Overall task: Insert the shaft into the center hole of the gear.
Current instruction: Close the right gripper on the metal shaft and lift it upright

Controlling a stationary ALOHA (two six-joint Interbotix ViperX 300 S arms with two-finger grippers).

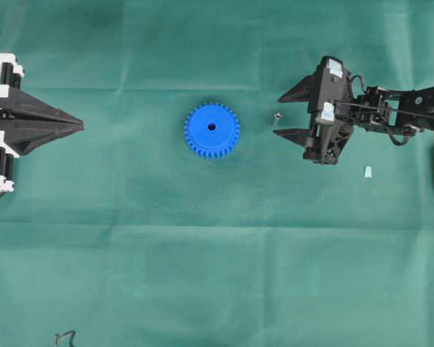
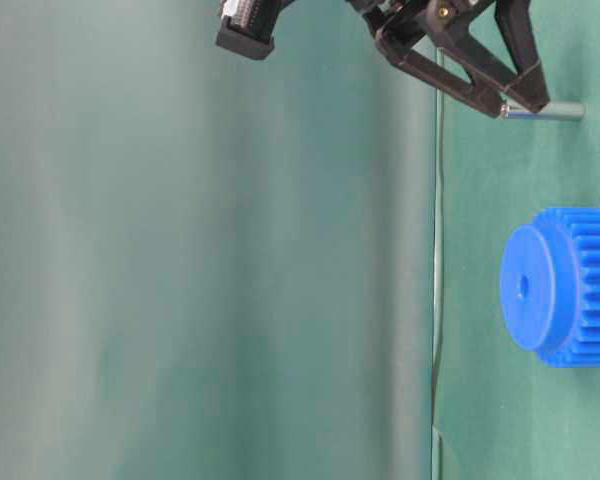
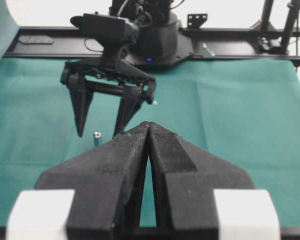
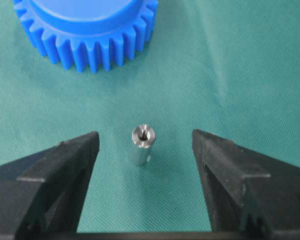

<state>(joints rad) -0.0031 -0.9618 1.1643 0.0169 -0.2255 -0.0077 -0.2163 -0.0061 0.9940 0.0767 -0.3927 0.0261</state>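
The shaft looks just slightly narrower than the gear's center hole, so I expect it to stay upright with its top showing when I lower it in.
The blue gear lies flat on the green cloth, its center hole facing up and unfilled. It also shows in the table-level view and the right wrist view. The shaft, a small silvery pin, stands upright on the cloth to the right of the gear. My right gripper is open, and the shaft stands between its fingertips without touching either. My left gripper is shut and empty at the far left, pointing toward the gear.
A pale light-blue chip lies on the cloth below the right arm. A bit of cable shows at the bottom left edge. The right arm's base and black frame stand at the far side.
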